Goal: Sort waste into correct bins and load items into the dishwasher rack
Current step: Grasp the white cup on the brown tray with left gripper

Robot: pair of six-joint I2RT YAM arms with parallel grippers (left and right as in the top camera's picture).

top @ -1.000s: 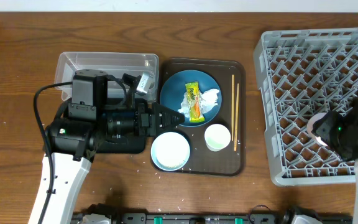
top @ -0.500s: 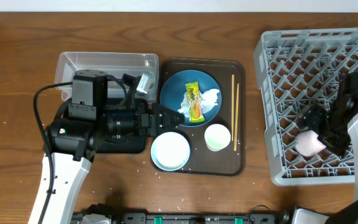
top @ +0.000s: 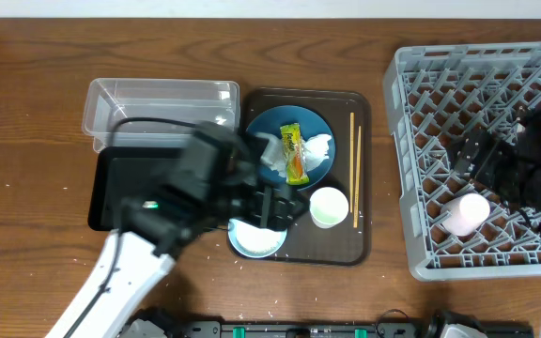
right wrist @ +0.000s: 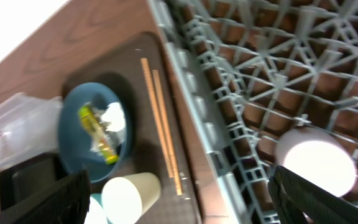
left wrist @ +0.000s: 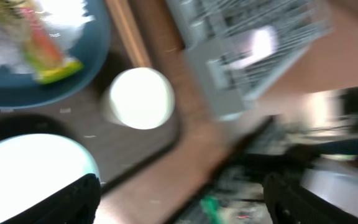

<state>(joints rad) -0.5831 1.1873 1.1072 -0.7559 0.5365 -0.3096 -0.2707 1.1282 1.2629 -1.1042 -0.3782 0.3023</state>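
Observation:
Next, my left gripper takes the white cup (top: pixel 316 208) by its rim and passes it to my right gripper, because the rack (top: pixel 468 122) is out of my left gripper's reach.
The dark-blue plate (top: pixel 263 131) on the brown tray holds the snack wrapper (top: pixel 293 153) and the white tissue (top: pixel 319 145). The white cup (top: pixel 328 207), the pale-blue bowl (top: pixel 256 240) and the chopsticks (top: pixel 355 164) are also on the tray. The pink cup (top: pixel 465 214) lies in the grey dishwasher rack (top: pixel 477 94). My left gripper (top: pixel 275 207) is open and empty over the tray, between bowl and cup; its blurred wrist view (left wrist: pixel 179 205) shows the cup (left wrist: pixel 138 98). My right gripper (top: pixel 496 174) is open over the rack, the pink cup (right wrist: pixel 316 165) just below it.
The clear bin (top: pixel 158 99) and the black bin (top: pixel 120 188) stand left of the brown tray (top: pixel 346 246). Small white specks lie on the table near the front edge.
My left arm swung right, from over the black bin to over the tray. My right gripper let go of the pink cup, which now lies in the rack, and drew back.

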